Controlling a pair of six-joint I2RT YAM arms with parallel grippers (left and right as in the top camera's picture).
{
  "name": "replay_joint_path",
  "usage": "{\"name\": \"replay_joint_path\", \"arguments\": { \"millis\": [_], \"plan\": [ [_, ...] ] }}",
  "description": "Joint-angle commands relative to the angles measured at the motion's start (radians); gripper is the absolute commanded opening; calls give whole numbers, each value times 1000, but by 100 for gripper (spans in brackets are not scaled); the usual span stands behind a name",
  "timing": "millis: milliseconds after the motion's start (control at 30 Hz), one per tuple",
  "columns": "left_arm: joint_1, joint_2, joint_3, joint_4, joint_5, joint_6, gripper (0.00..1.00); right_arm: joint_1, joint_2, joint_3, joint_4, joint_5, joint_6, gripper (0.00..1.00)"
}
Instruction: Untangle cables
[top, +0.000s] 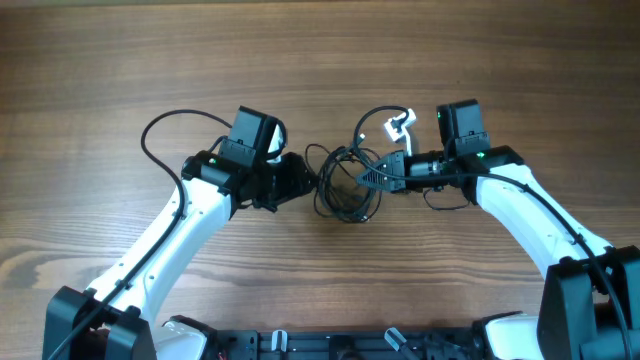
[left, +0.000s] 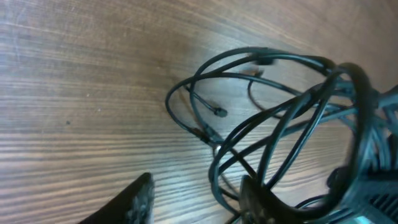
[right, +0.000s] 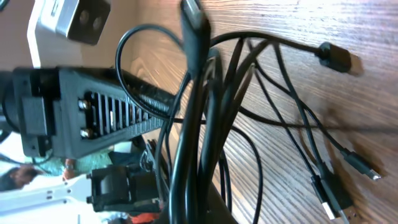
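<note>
Next, my left gripper draws a single cable out only after I lay the tangle (top: 338, 188) flat, because my right gripper holds a whole bundle of cables (right: 214, 106).
The cables (top: 345, 185) are a tangle of thin black loops on the wooden table between my two grippers. My left gripper (top: 300, 182) is at the tangle's left edge. In the left wrist view its fingers (left: 196, 205) are apart, with cable loops (left: 273, 118) lying around the right finger. My right gripper (top: 372, 178) is at the tangle's right side and is shut on a bundle of strands (right: 199, 124), which runs upward from its jaws (right: 217, 211). Loose plug ends (right: 336, 59) lie on the table to the right.
A white part of the right gripper shows behind the tangle. A thicker black arm cable (top: 165, 125) loops at the left arm. The left gripper's black body (right: 81, 118) fills the left of the right wrist view.
</note>
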Motion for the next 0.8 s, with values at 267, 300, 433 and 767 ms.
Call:
{"name": "replay_joint_path", "arguments": {
  "millis": [267, 300, 433, 767],
  "plan": [
    [3, -1, -5, -75, -39, 5, 40, 2, 13, 3, -325, 801, 417, 6],
    [3, -1, -5, -75, -39, 5, 40, 2, 13, 3, -370, 882, 416, 7],
    [1, -1, -5, -59, -37, 5, 40, 2, 13, 3, -475, 1047, 391, 17],
    [1, 2, -5, 58, -30, 5, 40, 2, 13, 3, -310, 502, 93, 8]
  ]
}}
